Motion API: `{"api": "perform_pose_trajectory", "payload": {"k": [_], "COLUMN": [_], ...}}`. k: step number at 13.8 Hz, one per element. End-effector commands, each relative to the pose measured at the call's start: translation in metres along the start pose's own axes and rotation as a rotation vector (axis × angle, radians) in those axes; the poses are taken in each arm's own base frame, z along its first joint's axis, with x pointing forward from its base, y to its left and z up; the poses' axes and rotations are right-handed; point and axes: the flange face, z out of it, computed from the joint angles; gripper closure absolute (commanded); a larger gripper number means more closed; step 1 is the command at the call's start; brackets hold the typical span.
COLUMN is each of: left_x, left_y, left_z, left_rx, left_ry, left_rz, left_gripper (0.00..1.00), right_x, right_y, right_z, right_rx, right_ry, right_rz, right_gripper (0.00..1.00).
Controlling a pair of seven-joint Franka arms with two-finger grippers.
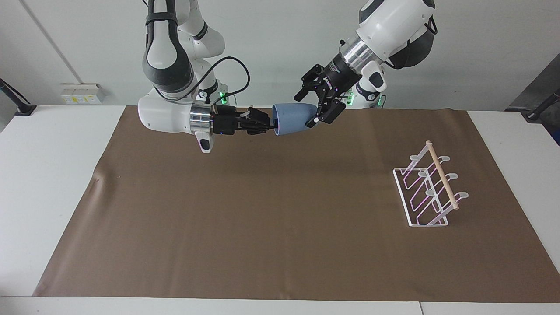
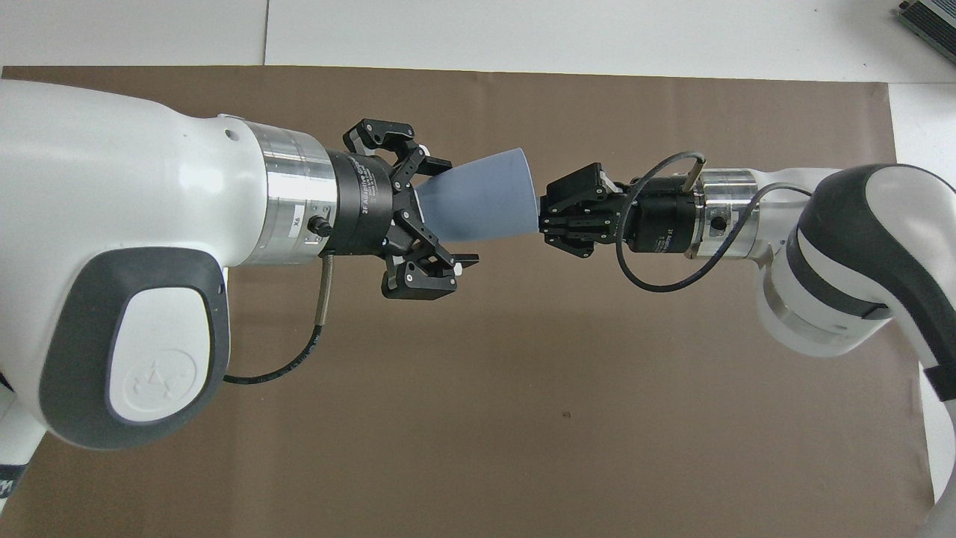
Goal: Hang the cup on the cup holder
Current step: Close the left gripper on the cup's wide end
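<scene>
I expect the light blue cup (image 2: 482, 198) to slip over a cup holder peg opening first when I push it on, because the cup's wide rim (image 2: 530, 191) points away from my left gripper.
The light blue cup (image 1: 292, 117) hangs on its side in the air over the brown mat. My right gripper (image 1: 270, 123) is shut on its rim, also seen from above (image 2: 541, 217). My left gripper (image 1: 306, 110) is open and straddles the cup's (image 2: 489, 198) narrow base end. One finger (image 2: 433, 161) lies along the cup's side, the other stands apart from it. The white wire cup holder (image 1: 431, 188) with its wooden dowel stands on the mat toward the left arm's end. In the overhead view my left arm hides it.
A brown mat (image 1: 262, 210) covers most of the white table (image 1: 52, 175). Nothing but the cup holder stands on it. A black cable (image 2: 657, 276) loops beside the right wrist.
</scene>
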Motion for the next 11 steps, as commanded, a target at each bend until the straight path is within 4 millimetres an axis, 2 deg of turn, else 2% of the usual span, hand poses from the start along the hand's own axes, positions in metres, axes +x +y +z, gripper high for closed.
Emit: {"api": "perform_pose_trajectory", "payload": {"k": [1, 6, 7, 8, 9, 10, 11], "left_x": [0.0025, 0.0096, 0.0095, 0.0091, 0.0102, 0.0104, 0.0096], "left_y": [-0.0027, -0.0030, -0.0028, -0.0033, -0.0020, -0.0020, -0.0026], "left_z": [0.0063, 0.0108, 0.0106, 0.0098, 0.0102, 0.0104, 0.0102], "left_rx": [-0.022, -0.028, -0.030, -0.031, -0.033, -0.044, -0.047], "left_ry": [-0.002, 0.007, 0.006, 0.005, 0.010, 0.025, 0.028], "left_rz": [-0.023, -0.019, -0.026, -0.033, -0.034, -0.023, -0.019], "left_gripper": [0.10, 0.10, 0.23, 0.48, 0.88, 1.00, 1.00], "right_x": [-0.0068, -0.0068, -0.0070, -0.0070, -0.0069, -0.0069, -0.0070], "right_y": [-0.0023, -0.0023, -0.0023, -0.0023, -0.0021, -0.0020, -0.0021], "right_z": [-0.0018, -0.0018, -0.0017, -0.0017, -0.0018, -0.0018, -0.0017], "right_rx": [0.021, 0.021, 0.021, 0.021, 0.018, 0.018, 0.018], "right_ry": [0.024, 0.024, 0.023, 0.023, 0.024, 0.024, 0.023], "right_rz": [0.021, 0.022, 0.022, 0.022, 0.021, 0.021, 0.021], "right_gripper": [1.00, 1.00, 1.00, 1.00, 1.00, 1.00, 1.00]}}
